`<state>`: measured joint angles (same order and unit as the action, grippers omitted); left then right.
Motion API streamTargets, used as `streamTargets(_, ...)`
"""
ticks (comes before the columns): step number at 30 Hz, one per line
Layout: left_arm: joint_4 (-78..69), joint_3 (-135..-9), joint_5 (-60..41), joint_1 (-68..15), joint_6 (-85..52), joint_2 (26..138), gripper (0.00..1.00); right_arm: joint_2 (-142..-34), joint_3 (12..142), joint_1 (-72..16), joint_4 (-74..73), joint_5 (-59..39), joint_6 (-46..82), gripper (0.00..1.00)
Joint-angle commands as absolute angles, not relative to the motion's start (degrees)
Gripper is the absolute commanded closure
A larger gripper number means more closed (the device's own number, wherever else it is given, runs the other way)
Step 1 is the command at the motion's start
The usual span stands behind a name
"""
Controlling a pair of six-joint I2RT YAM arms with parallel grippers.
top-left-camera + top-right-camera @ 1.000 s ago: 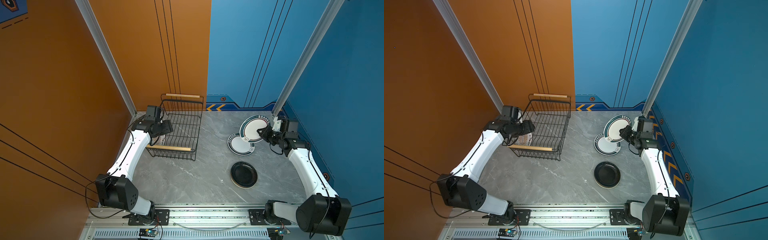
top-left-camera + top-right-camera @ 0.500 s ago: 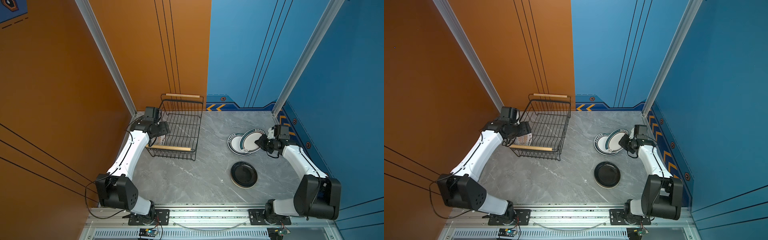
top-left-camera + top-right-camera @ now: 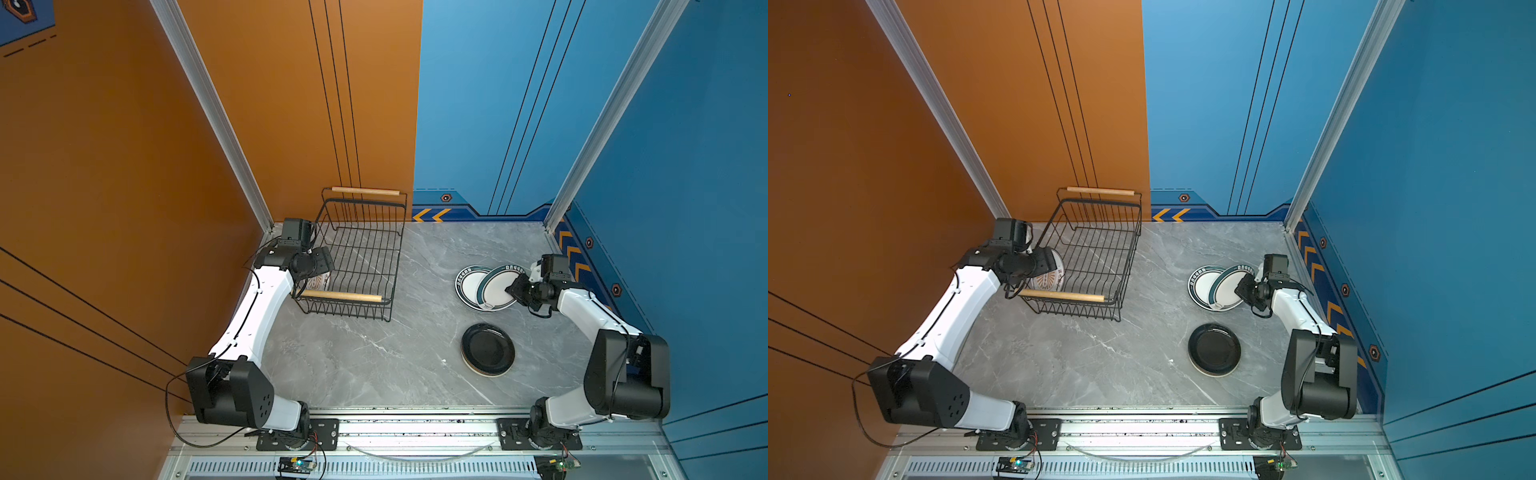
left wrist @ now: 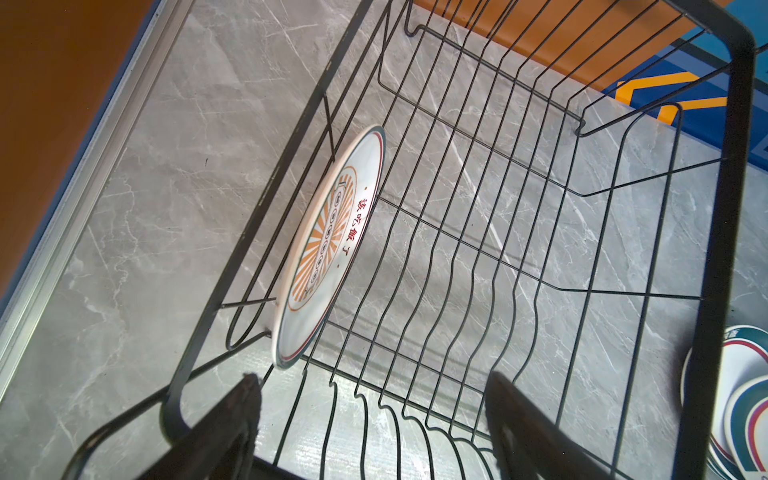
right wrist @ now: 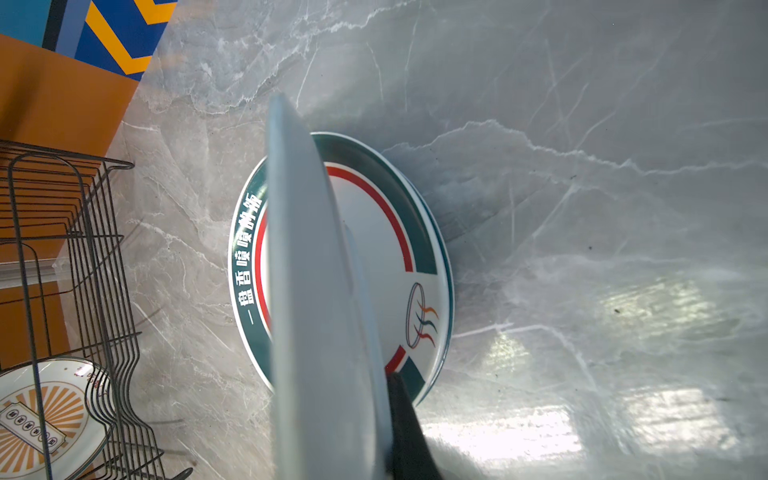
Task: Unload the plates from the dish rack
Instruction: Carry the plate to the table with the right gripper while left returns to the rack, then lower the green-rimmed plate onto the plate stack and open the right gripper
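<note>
The green-rimmed plate (image 3: 500, 287) is tilted over its matching plate (image 3: 469, 284), so next my right gripper sets it down flat there before my left gripper lifts the sunburst plate.
The black wire dish rack (image 3: 361, 257) (image 3: 1096, 253) stands at the back left. One white plate with an orange sunburst (image 4: 328, 245) (image 3: 1048, 280) (image 5: 41, 415) leans on edge against the rack's left wall. My left gripper (image 4: 374, 407) (image 3: 320, 266) hangs open just above and short of that plate, with nothing between its fingers. My right gripper (image 3: 513, 289) (image 5: 374, 415) is shut on the rim of a green-rimmed white plate (image 3: 498, 286) (image 5: 316, 291). It holds this plate tilted over a matching plate (image 3: 467, 282) (image 5: 374, 249) that lies flat on the table.
A black plate (image 3: 487, 349) (image 3: 1214, 349) lies on the grey marble table (image 3: 374, 353) in front of the green-rimmed pair. The orange wall runs close along the rack's left side, and the blue wall stands just behind my right arm.
My right arm has brought the green-rimmed plate down from a raised, upright pose to low over the lying plate. My left gripper has sunk toward the rack's near left corner and opened wider.
</note>
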<state>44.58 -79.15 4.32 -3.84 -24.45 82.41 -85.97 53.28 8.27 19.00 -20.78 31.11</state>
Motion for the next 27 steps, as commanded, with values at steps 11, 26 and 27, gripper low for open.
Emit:
streamTargets(11,45.3,-78.1,4.3,-2.8,-24.7,80.9,0.15,-90.8,55.5,7.5,20.9,-20.0,31.0,0.78)
streamTargets(26,45.3,-77.9,3.7,-2.5,-24.1,81.6,0.15,-92.9,58.0,5.4,25.5,-15.7,28.8,0.5)
streamTargets(27,45.4,-77.9,3.7,-2.5,-24.0,81.6,0.15,-93.1,58.3,5.3,25.9,-15.1,28.7,0.5)
